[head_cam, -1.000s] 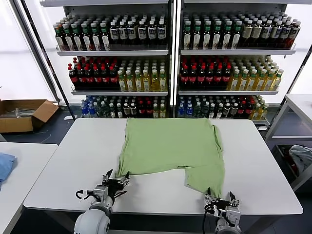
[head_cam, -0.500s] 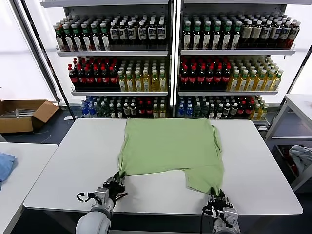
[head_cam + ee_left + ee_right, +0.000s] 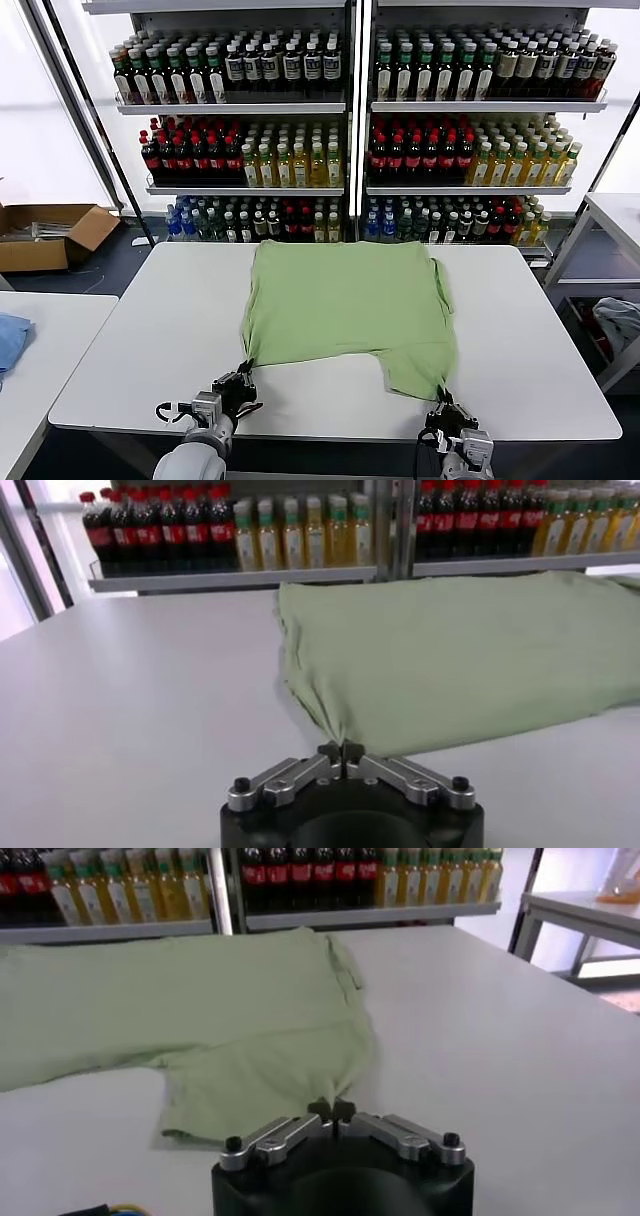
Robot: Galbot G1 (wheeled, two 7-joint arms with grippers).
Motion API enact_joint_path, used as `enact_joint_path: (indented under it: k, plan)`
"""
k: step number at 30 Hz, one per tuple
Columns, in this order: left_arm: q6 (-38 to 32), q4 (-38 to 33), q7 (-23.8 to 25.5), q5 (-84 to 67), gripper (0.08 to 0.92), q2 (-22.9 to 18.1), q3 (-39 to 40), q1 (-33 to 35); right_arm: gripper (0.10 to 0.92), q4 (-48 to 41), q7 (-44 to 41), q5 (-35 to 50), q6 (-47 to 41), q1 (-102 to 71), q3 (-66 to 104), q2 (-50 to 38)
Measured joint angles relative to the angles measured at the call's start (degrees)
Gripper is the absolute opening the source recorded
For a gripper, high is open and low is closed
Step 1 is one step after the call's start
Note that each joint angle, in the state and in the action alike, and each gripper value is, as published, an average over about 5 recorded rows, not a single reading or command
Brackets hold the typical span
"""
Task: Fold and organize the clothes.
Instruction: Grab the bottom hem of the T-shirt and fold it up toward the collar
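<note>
The flat shirt's near corners point(image 3: 250, 357) are pinched in my grippers. My left gripper should keep moving its corner forward until the shirt's near edge is over the shirt's far half point(image 3: 340, 275).
A plain light green shirt point(image 3: 345, 300) lies spread on the white table point(image 3: 150, 330), its near edge stepped, with a longer flap at the near right. My left gripper point(image 3: 243, 378) is shut on the shirt's near left corner point(image 3: 335, 735). My right gripper point(image 3: 443, 400) is shut on the shirt's near right corner point(image 3: 335, 1093). The cloth puckers into a point at each pinch. The shirt also shows in the left wrist view point(image 3: 460, 650) and the right wrist view point(image 3: 190, 1008). No collared or printed shirt shows.
Shelves of bottles point(image 3: 350, 130) stand behind the table. A second table point(image 3: 40, 350) at the left holds a blue cloth point(image 3: 8, 340). A cardboard box point(image 3: 50, 235) lies on the floor. A side table point(image 3: 610, 215) and a pale greyish cloth point(image 3: 620, 325) are at the right.
Both grippers went from open near the hem to shut on the shirt's near corners, then drew back toward the table's near edge, pulling the corners with them.
</note>
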Motion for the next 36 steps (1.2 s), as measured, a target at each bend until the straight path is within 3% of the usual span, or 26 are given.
enact_joint_path:
  k: [15, 36]
  plan:
    - [-4.2, 2.6, -1.8, -5.4, 0.084, 0.8, 0.5, -6.4, 0.105, -5.6, -1.4, 0.0, 1.7, 12.4, 0.2, -2.1]
    - [-5.5, 25.7, -2.7, -7.8, 0.084, 0.7, 3.9, -26.4, 0.105, -28.3, -4.6, 0.1, 0.7, 33.9, -2.6, -2.7]
